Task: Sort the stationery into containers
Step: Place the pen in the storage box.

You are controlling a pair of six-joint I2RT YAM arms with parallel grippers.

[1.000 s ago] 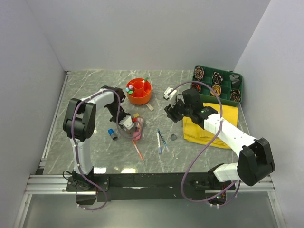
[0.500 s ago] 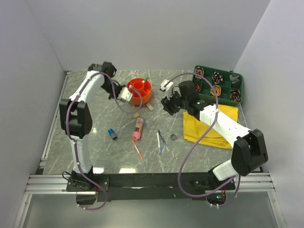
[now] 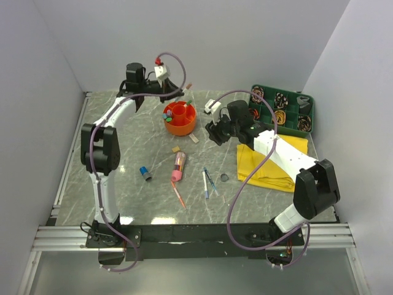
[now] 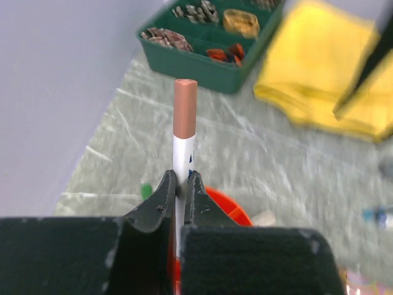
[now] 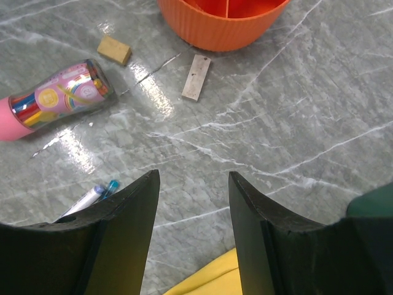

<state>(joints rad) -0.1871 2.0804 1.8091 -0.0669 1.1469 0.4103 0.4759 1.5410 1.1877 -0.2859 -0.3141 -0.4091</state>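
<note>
The white pen [image 4: 185,120] is upright with its cap at the top by the orange organiser's back compartment [image 3: 183,106], so my left gripper should keep guiding it in until the pen's lower end is inside.
My left gripper [image 3: 175,92] is shut on a white pen with a copper-brown cap [image 4: 185,120], held in the air just behind the orange organiser [image 3: 180,118]; its rim shows below the jaws in the left wrist view [image 4: 233,208]. My right gripper [image 3: 215,131] is open and empty, high over bare table right of the organiser [image 5: 221,27]. On the table lie a pink tube [image 3: 178,166], two small erasers [image 5: 114,50] [image 5: 196,77], a blue cap [image 3: 145,173], a dark disc [image 3: 225,178], blue pens [image 3: 207,182] and a red pen [image 3: 179,195].
The green divided tray [image 3: 281,108] stands at the back right with items in its cells. A yellow cloth [image 3: 270,161] lies in front of it, under my right arm. White walls enclose the table on three sides.
My left gripper has risen from beside the pink tube and swung back to above the organiser's far side, carrying the pen. My right gripper has shifted slightly left.
</note>
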